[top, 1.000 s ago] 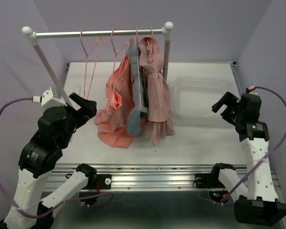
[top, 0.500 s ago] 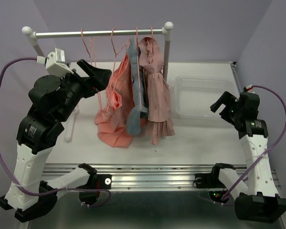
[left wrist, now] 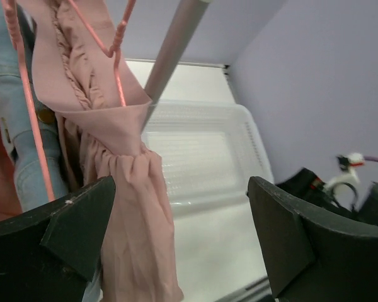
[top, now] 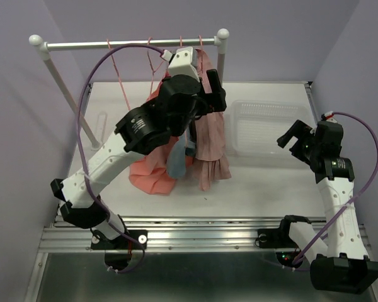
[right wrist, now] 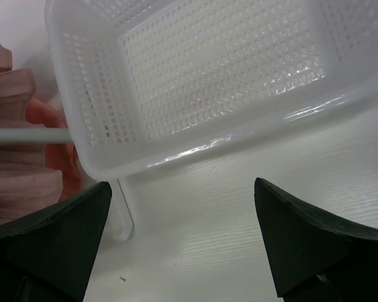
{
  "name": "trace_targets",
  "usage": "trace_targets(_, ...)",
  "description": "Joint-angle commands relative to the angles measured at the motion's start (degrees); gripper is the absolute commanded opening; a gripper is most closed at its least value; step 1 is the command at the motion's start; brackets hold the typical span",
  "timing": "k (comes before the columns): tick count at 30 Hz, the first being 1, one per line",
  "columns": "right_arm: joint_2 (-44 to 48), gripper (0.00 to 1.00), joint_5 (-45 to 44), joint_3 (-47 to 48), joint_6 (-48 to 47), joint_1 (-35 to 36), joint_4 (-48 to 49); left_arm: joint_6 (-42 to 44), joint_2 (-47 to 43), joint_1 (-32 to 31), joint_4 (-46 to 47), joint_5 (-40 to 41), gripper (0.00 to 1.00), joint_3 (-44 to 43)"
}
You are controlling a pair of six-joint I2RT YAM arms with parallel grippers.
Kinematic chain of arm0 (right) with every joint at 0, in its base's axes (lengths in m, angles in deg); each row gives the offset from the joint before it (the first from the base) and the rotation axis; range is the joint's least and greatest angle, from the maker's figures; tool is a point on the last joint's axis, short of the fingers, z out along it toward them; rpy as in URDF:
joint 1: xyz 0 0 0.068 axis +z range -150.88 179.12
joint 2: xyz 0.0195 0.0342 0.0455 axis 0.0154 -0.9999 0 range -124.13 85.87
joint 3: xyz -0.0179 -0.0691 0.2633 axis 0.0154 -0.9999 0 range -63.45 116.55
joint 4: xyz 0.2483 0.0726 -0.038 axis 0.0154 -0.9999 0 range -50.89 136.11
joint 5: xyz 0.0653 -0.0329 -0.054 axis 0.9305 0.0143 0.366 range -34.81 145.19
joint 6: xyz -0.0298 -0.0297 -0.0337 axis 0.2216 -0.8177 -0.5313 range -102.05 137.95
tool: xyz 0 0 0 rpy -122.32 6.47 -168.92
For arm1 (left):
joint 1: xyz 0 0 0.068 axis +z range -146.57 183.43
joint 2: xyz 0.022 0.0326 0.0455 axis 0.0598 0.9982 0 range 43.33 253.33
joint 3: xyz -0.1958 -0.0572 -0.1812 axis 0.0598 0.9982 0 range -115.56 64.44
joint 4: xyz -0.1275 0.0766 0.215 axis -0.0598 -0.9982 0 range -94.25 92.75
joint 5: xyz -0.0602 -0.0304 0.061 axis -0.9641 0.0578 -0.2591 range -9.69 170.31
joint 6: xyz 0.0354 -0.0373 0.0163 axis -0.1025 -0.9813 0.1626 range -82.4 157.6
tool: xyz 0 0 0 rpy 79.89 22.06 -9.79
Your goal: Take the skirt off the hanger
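Observation:
My left gripper should keep going toward the mauve garment's pink hanger (left wrist: pixel 119 78) and close there. Its open fingers face the hanger's narrow side (left wrist: pixel 116 50), and the grey-blue garment is outside them.
The salmon-coral skirt (top: pixel 149 177) hangs from a pink hanger (top: pixel 152 61) on the rail (top: pixel 113 44). My left arm hides its upper part. A grey-blue garment (top: pixel 176 165) and a mauve ruffled garment (top: pixel 210 143) hang to its right. My left gripper (top: pixel 217 93) is open and empty, high up beside the mauve garment near the rack's right post. In the left wrist view the gripper (left wrist: pixel 183 251) frames the mauve garment (left wrist: pixel 123 207); the grey-blue garment (left wrist: pixel 16 151) is at the left. My right gripper (top: pixel 290 142) is open and empty by the basket; it also shows in the right wrist view (right wrist: pixel 183 245).
A white plastic basket (top: pixel 264 108) stands at the right of the table, also seen in the right wrist view (right wrist: pixel 82 107). An empty pink hanger (top: pixel 116 72) hangs at the rail's left. The rack's right post (left wrist: pixel 170 53) stands close to my left gripper.
My left arm has swung from the table's left side up and rightward, over the garments to the rack's right end. The right arm has barely moved.

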Motion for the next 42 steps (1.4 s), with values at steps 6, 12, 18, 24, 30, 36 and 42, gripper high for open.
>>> trace_targets(6, 1.68, 1.00, 0.70, 0.44, -0.97, 0.00, 2.85, 2.72, 7.41, 0.16, -0.22, 14.86, 0.99, -10.04)
trace_targets(12, 2.38, 1.00, 0.70, 0.08, -1.32, 0.00, 2.67, 3.08, 11.18, 1.56, 0.32, 14.95, 0.97, -10.57)
trace_targets(18, 2.30, 1.00, 1.40, -0.36, -1.50, 0.00, 2.85, 4.30, 12.07, 3.06, 5.41, 15.40, 0.89, -6.09)
trace_targets(24, 1.94, 1.00, 2.19, -1.06, -1.67, 0.00, 3.37, 6.06, 15.40, 6.22, 7.79, 14.87, 0.77, -9.51)
trace_targets(30, 1.94, 1.00, 1.93, -1.06, -1.85, 0.00, 3.64, 8.44, 17.51, 7.89, 10.78, 16.00, 0.69, -9.60)
trace_targets(36, 1.42, 1.00, 2.01, -1.41, -1.85, 0.00, 4.08, 9.05, 17.26, 8.25, 12.01, 17.59, 0.58, -9.51)
trace_targets(42, 0.71, 1.00, 2.45, -1.24, -1.85, 0.00, 4.34, 11.07, 16.90, 8.68, 15.43, 18.12, 0.45, -8.99)
